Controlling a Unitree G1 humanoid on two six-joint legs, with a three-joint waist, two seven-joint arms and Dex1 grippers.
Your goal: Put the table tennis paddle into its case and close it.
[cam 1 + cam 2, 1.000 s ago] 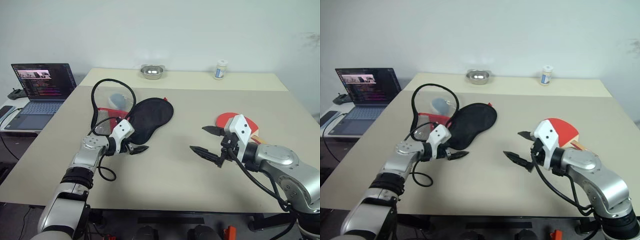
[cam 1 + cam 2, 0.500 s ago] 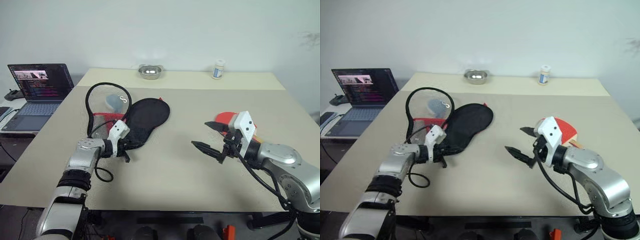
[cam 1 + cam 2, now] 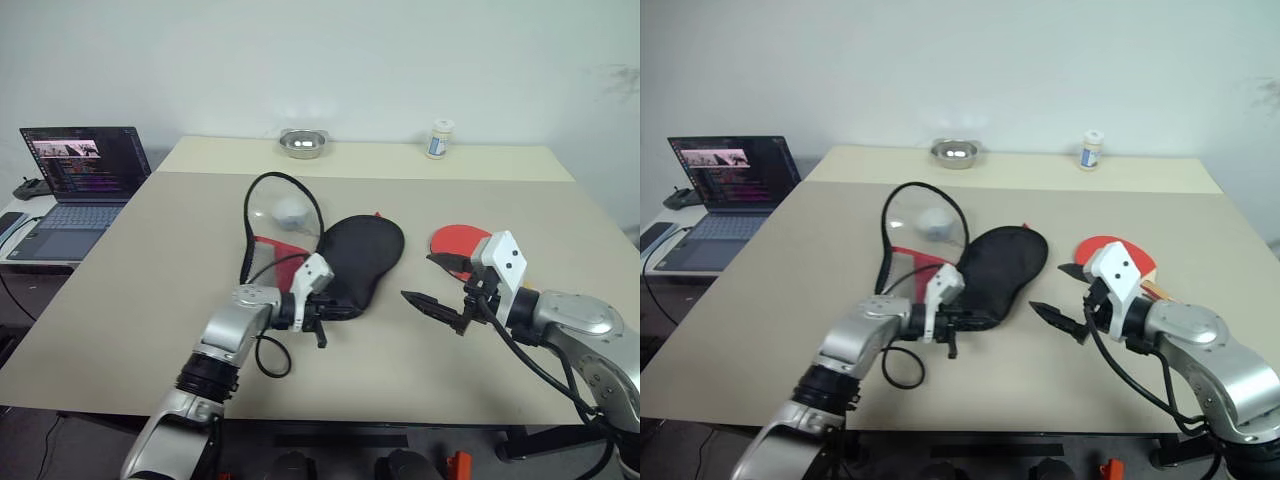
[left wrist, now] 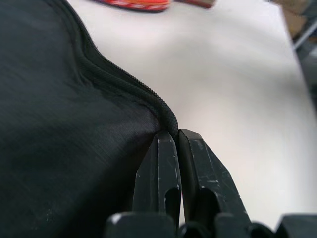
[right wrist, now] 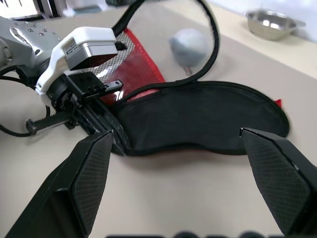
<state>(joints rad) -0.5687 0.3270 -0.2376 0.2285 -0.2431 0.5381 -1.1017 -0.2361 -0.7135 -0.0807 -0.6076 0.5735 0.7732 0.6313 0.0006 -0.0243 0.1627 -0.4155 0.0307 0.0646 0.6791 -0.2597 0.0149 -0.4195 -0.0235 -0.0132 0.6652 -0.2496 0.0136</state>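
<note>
The flap (image 3: 282, 252) joins the black side of the case along one shared edge (image 3: 322, 245), so the flap will turn over like a book cover when I fold it.
The case (image 3: 362, 258) lies unzipped at the middle of the table, black side up. Its red mesh side (image 3: 272, 252) and a standing loop of black zipper edging (image 3: 283, 190) are on its left. My left gripper (image 3: 322, 318) is shut on the case's near zipper edge (image 4: 166, 115), with both fingers pinching the fabric. The table tennis paddle (image 3: 460, 241) lies red face up just right of the case, partly behind my right arm. My right gripper (image 3: 432, 284) hovers open in front of the paddle, nothing between its fingers (image 5: 86, 181), pointing toward the case (image 5: 208, 116).
An open laptop (image 3: 82, 172) sits on a side table at the left. A steel bowl (image 3: 301, 144) and a small white bottle (image 3: 438, 138) stand at the far edge of the table. A pale grey round thing (image 3: 288, 211) lies inside the zipper loop.
My left gripper shut on the case's near edge and dragged the case to the right, close to the paddle. The right gripper stayed open and shifted slightly right.
</note>
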